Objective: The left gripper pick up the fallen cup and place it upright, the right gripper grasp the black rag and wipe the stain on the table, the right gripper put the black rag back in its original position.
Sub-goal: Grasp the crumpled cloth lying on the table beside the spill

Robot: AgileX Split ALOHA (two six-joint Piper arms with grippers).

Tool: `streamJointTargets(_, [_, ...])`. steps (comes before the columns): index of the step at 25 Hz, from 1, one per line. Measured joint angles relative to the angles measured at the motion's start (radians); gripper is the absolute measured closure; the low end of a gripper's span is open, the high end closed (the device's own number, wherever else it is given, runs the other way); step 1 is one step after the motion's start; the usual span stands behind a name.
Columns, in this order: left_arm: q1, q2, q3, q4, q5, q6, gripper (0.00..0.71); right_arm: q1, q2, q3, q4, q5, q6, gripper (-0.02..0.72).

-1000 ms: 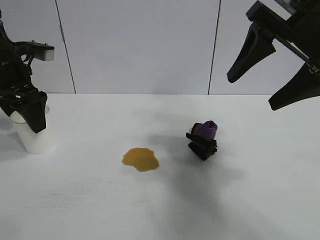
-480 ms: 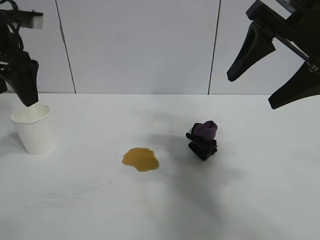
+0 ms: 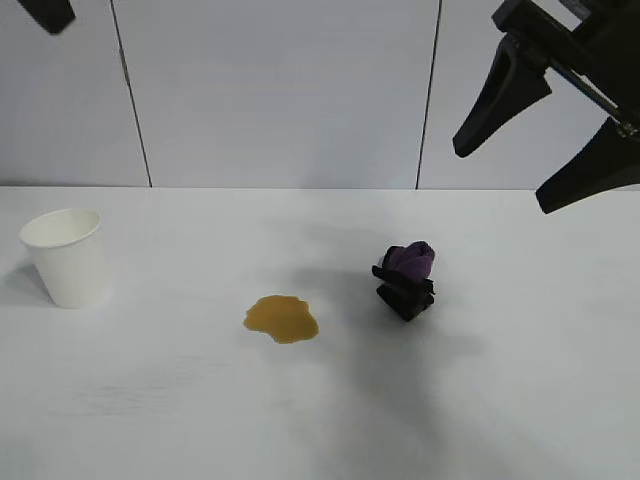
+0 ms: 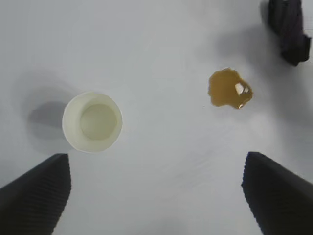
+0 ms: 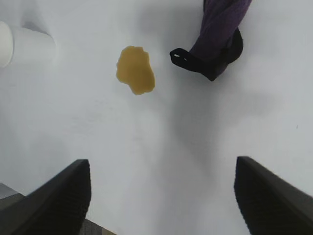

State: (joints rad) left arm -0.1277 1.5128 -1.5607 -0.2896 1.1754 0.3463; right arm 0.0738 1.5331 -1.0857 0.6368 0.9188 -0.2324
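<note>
The amber stain (image 3: 281, 319) will come off clean when I wipe it with the black rag, because the smooth, rounded edge (image 3: 248, 320) looks like a fresh spill.
The white paper cup (image 3: 64, 257) stands upright at the left of the white table (image 3: 150, 400); it also shows in the left wrist view (image 4: 92, 122) and the right wrist view (image 5: 19, 45). The amber stain (image 3: 282, 318) lies mid-table and shows in both wrist views (image 4: 230, 88) (image 5: 135, 69). The black rag with its purple part (image 3: 407, 273) sits right of the stain, also in the wrist views (image 4: 289, 27) (image 5: 215, 36). My left gripper (image 4: 156, 191) is open and empty high above the cup; one finger (image 3: 47, 14) shows at the top left. My right gripper (image 3: 500, 180) hangs open and empty high at the right.
A grey panelled wall (image 3: 280, 90) runs behind the table's far edge. The table's near edge shows in the right wrist view (image 5: 10, 193).
My left gripper has let go of the upright cup and risen straight up, almost out of the exterior view. The right gripper has barely moved.
</note>
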Motion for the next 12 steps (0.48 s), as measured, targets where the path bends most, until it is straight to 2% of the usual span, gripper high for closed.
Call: streamJointTargets(12, [0.0,-0.581,-0.005,0.056,0.092,-0.068,0.046,0.0,0.0,-0.001,0.0,0.001,0.0,0.144])
